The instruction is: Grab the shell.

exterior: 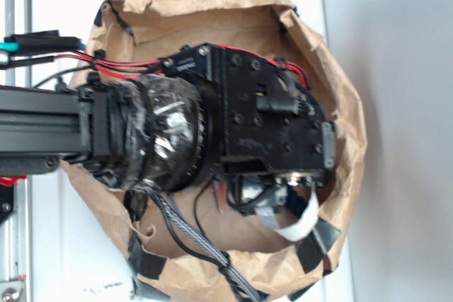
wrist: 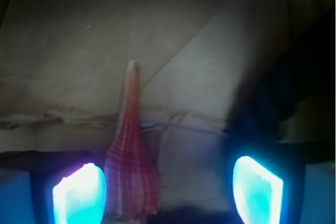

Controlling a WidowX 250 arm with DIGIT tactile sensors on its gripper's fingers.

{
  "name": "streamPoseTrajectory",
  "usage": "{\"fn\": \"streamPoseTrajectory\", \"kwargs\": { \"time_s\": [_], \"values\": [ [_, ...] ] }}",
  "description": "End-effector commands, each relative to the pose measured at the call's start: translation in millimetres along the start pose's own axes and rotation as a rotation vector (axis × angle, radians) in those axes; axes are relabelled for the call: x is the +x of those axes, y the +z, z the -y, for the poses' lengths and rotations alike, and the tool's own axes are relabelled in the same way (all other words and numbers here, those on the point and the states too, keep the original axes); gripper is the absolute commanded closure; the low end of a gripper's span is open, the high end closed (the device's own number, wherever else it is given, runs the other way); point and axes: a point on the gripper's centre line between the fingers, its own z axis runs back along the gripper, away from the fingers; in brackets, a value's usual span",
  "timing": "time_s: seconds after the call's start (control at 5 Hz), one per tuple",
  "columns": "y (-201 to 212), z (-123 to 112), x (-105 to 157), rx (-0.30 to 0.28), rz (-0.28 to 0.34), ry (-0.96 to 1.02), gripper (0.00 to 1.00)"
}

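Note:
My gripper should keep centering on the shell's body (wrist: pixel 131 179) until it sits midway, then close, as the shell's thin tail (wrist: pixel 130 93) points straight ahead of my open fingers.
In the wrist view the shell (wrist: pixel 131 169) lies on the brown paper floor of the bag, reddish-orange with pale ribs, its thin tail pointing away from the camera. My gripper (wrist: pixel 168 190) is open, and the shell sits between the two glowing cyan fingertips (wrist: pixel 80 195), close against the left one, with a wide gap to the right one. In the exterior view the black arm and wrist (exterior: pixel 269 114) reach down into the brown paper bag (exterior: pixel 340 90) and hide the shell and the fingers.
The bag's crumpled walls (exterior: pixel 212 5) rise all round the arm, taped at the rim with black tape (exterior: pixel 315 242). A dark shape (wrist: pixel 278 98) sits at the right of the wrist view. Cables (exterior: pixel 191 235) trail over the bag's near edge.

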Motion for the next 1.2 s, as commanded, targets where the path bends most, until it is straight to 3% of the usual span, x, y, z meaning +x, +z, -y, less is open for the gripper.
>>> {"fn": "streamPoseTrajectory", "kwargs": {
  "time_s": [0.0,1.0],
  "values": [
    [34,1,-3,0.103,0.016,-0.029,0.00],
    [-7,13,17,0.070,-0.049,-0.098,0.00]
  ]
}}
